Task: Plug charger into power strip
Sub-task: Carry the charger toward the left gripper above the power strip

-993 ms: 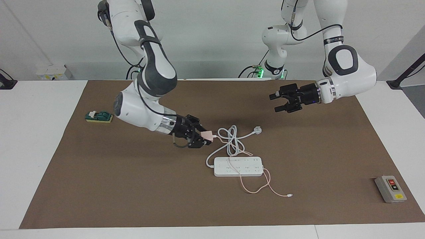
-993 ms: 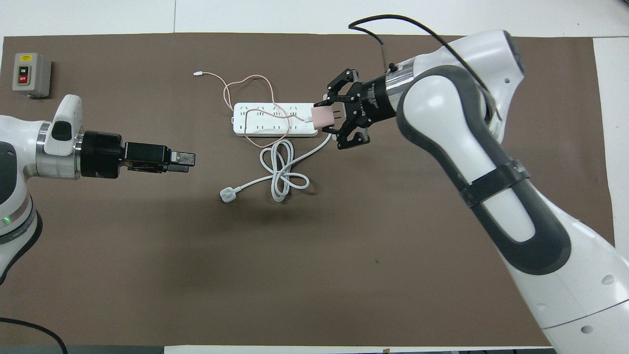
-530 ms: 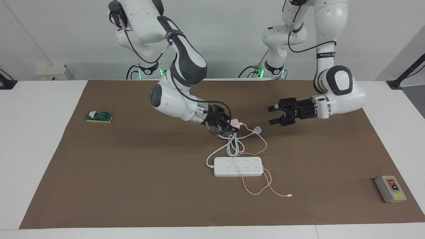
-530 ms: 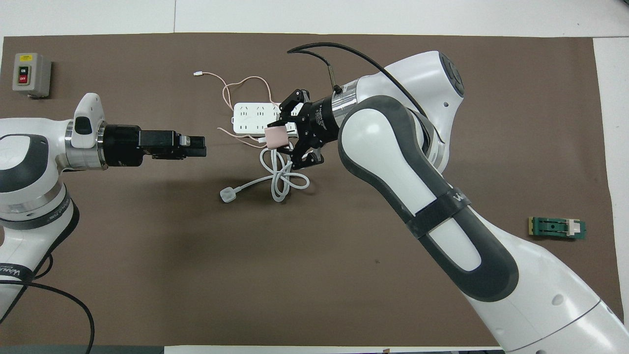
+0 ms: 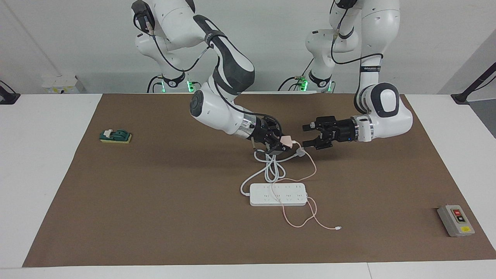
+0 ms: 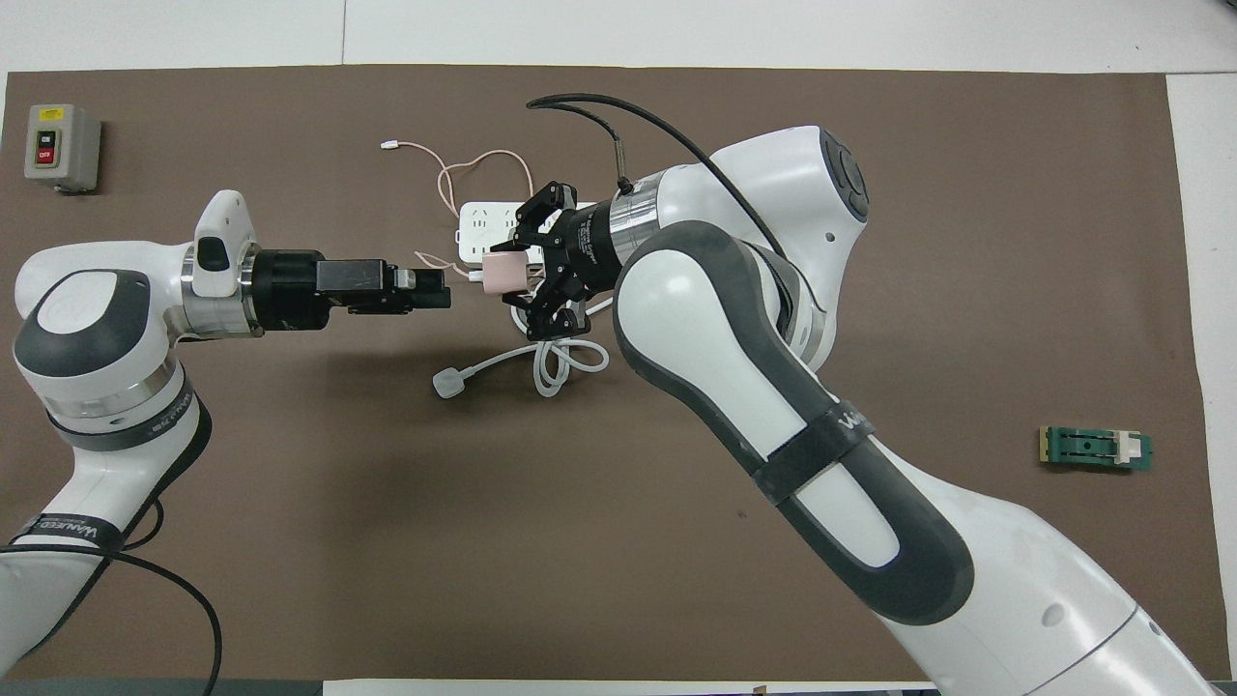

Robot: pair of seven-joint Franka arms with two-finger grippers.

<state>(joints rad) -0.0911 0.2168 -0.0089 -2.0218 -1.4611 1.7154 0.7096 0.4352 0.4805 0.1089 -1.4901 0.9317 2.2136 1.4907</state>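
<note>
My gripper is going to carry the charger. The white end (image 6: pixel 389 145) lies loose on the mat, so the thin pink cable (image 6: pixel 506 152) will slide along and its slack loops will change shape.
The charger (image 5: pixel 286 140) is a small pale-pink cube held in the air, and my right gripper (image 5: pixel 282 142) is shut on it over the coiled white cord. Seen from overhead, the charger (image 6: pixel 504 274) sits in the right gripper (image 6: pixel 512 275) with its thin pink cable (image 5: pixel 306 217) trailing down across the power strip (image 5: pixel 278 194). My left gripper (image 5: pixel 309 135) is open and points at the charger from a short gap away, without touching it. From overhead, the left gripper (image 6: pixel 440 290) lies level with the cube. The right arm hides part of the power strip (image 6: pixel 476 227).
The strip's thick white cord (image 5: pixel 271 168) coils nearer to the robots, ending in a white three-pin plug (image 6: pixel 447 383). A grey button box (image 5: pixel 455 220) sits at the left arm's end of the mat. A green block (image 5: pixel 115 136) lies at the right arm's end.
The right gripper carried the charger from beside the strip's end up over the coiled cord, toward the left gripper. The left gripper advanced to meet it, and the pink cable dragged along.
</note>
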